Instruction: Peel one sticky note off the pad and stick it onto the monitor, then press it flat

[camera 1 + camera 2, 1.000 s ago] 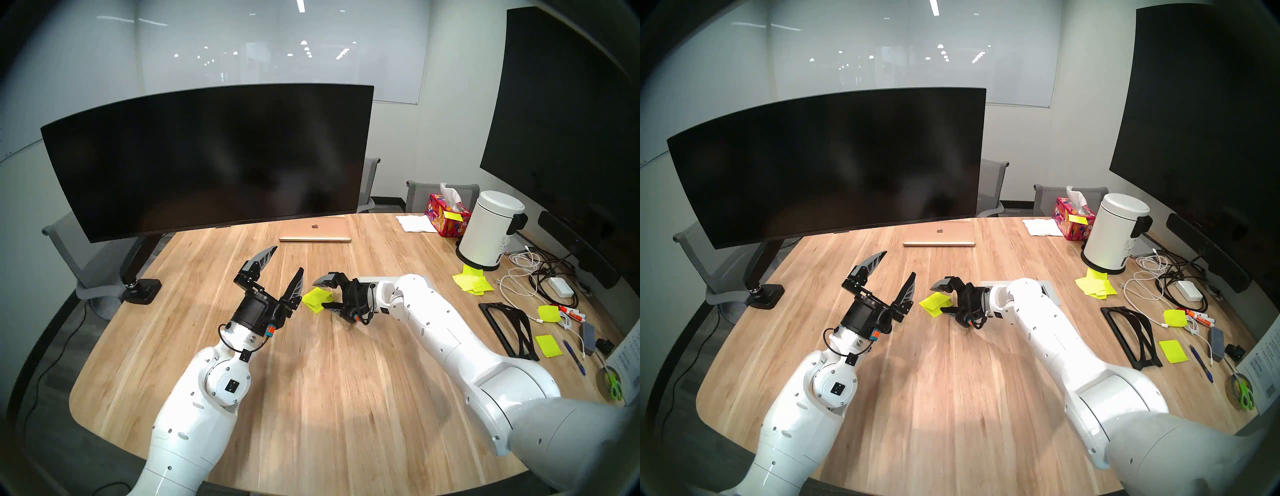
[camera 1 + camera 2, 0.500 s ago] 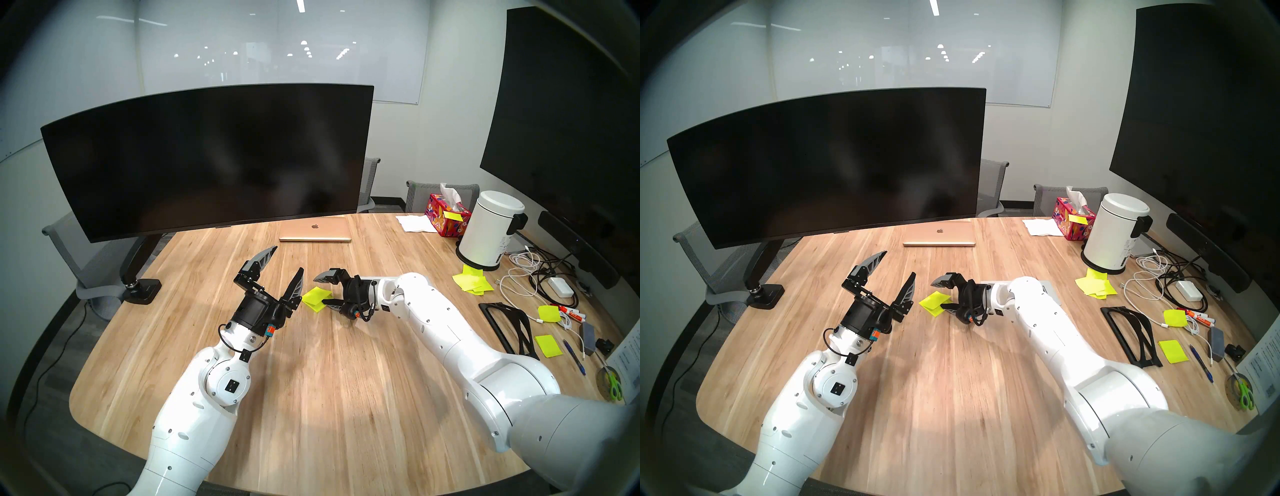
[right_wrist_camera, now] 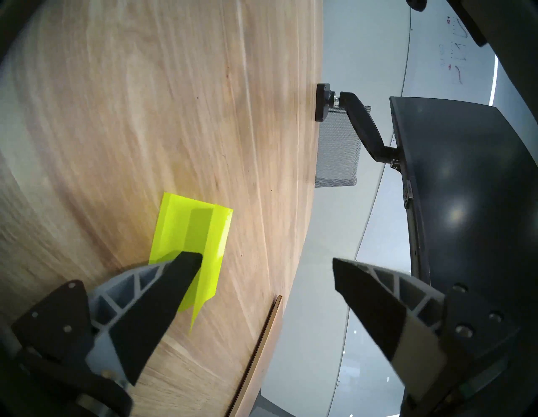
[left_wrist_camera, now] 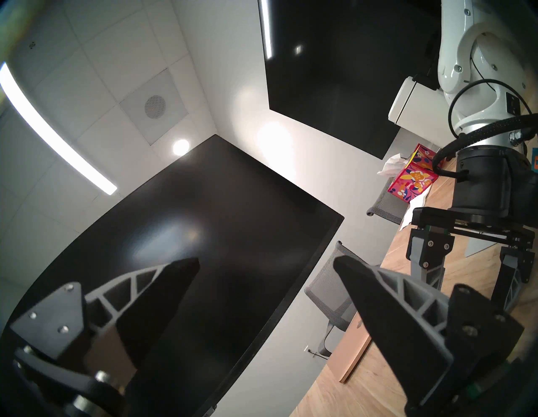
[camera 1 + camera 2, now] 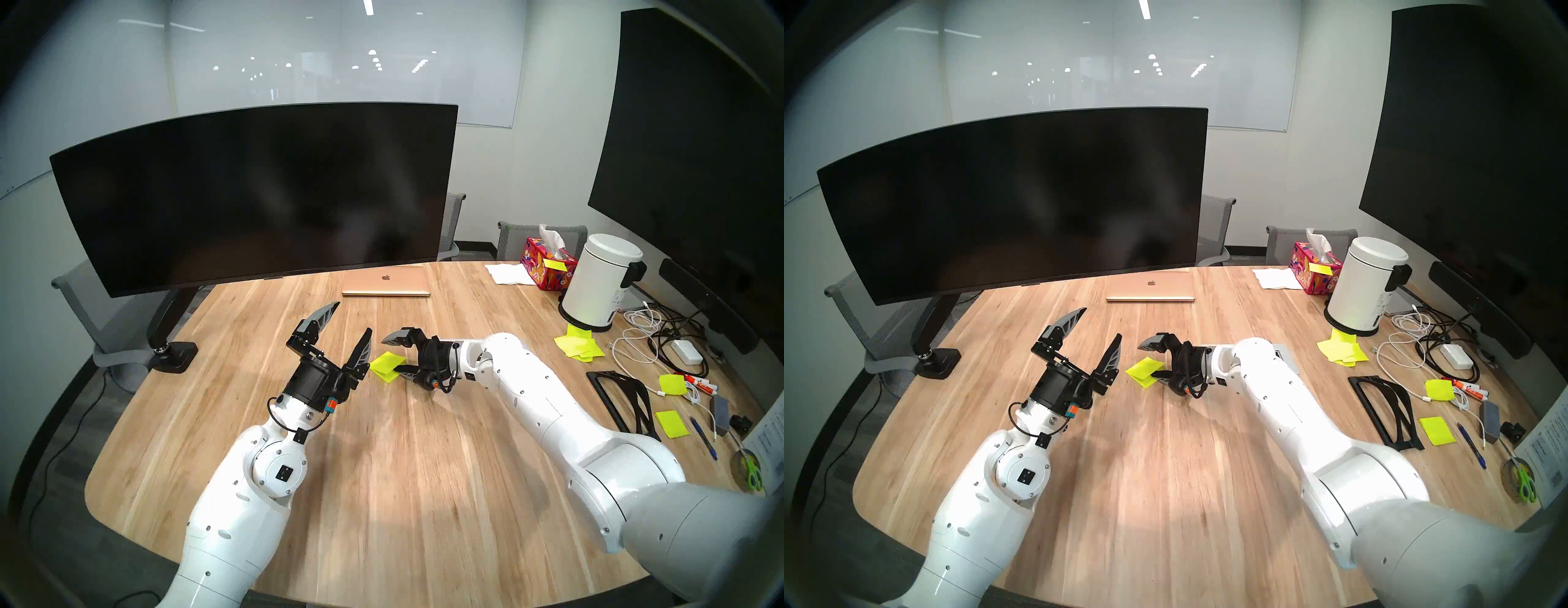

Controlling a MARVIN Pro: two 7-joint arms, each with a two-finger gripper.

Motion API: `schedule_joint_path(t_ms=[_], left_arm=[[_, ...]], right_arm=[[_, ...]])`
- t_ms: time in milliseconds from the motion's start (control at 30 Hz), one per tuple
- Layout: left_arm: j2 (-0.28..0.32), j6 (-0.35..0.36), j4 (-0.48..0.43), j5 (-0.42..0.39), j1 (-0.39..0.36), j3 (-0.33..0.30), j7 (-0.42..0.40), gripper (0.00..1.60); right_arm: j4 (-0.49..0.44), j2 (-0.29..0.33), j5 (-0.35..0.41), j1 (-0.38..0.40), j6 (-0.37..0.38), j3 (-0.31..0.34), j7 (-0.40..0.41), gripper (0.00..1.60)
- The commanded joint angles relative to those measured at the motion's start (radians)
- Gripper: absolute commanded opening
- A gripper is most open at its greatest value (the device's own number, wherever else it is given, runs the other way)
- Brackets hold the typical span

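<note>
I expect the sticky note (image 5: 385,367) to stay spread out and upright when I carry it, because the curled edge (image 3: 219,244) stands up by itself in a smooth flap.
The neon yellow-green pad (image 5: 387,364) (image 5: 1143,370) lies mid-table. Its top sheet, the sticky note (image 3: 217,253), is curled up along one edge. My right gripper (image 5: 390,356) (image 5: 1146,361) (image 3: 265,259) is open and lying on its side at the pad, with one fingertip (image 3: 186,262) resting on the pad and the other hanging above it. My left gripper (image 5: 353,317) (image 5: 1102,322) (image 4: 265,262) is open and empty just left of the pad, pointing up at the wide curved monitor (image 5: 254,195) (image 5: 1013,199) (image 4: 203,233) (image 3: 465,189), whose black screen is bare.
A closed laptop (image 5: 386,282) lies below the monitor's right end. On the right stand a tissue box (image 5: 547,263), a white canister (image 5: 602,284), a heap of yellow notes (image 5: 579,346), cables (image 5: 649,344) and a black frame (image 5: 623,399). A big flat screen (image 5: 700,148) fills the right wall.
My right gripper has crept a little to the left over the pad, still open. The left arm has not moved.
</note>
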Motion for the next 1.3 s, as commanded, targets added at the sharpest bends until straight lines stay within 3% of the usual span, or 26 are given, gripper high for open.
schedule_joint_path(t_ms=[0,200,233,267,300,333,1267], left_arm=[[-0.001,-0.002,-0.015,0.001,0.000,0.002,0.002,1.60],[-0.001,-0.002,-0.015,0.001,0.000,0.002,0.002,1.60],[-0.002,-0.002,-0.015,0.001,0.000,0.002,0.002,1.60],[-0.002,-0.002,-0.015,0.001,0.000,0.002,0.002,1.60],[-0.002,-0.002,-0.015,0.001,0.000,0.002,0.002,1.60],[-0.002,-0.002,-0.015,0.001,0.000,0.002,0.002,1.60],[0.017,-0.024,-0.011,0.012,-0.011,0.005,-0.002,1.60]], right_arm=[[0.015,-0.021,-0.006,0.041,0.005,-0.005,-0.023,1.60],[0.038,-0.025,-0.010,0.052,0.006,-0.007,-0.034,1.60],[0.041,-0.026,-0.010,0.053,0.008,-0.007,-0.036,1.03],[0.046,-0.027,-0.011,0.054,0.009,-0.007,-0.040,0.77],[0.052,-0.027,-0.011,0.056,0.006,-0.008,-0.046,0.28],[0.053,-0.027,-0.011,0.054,0.013,-0.006,-0.048,0.00],[0.111,-0.010,-0.027,0.057,-0.009,-0.007,-0.128,0.00]])
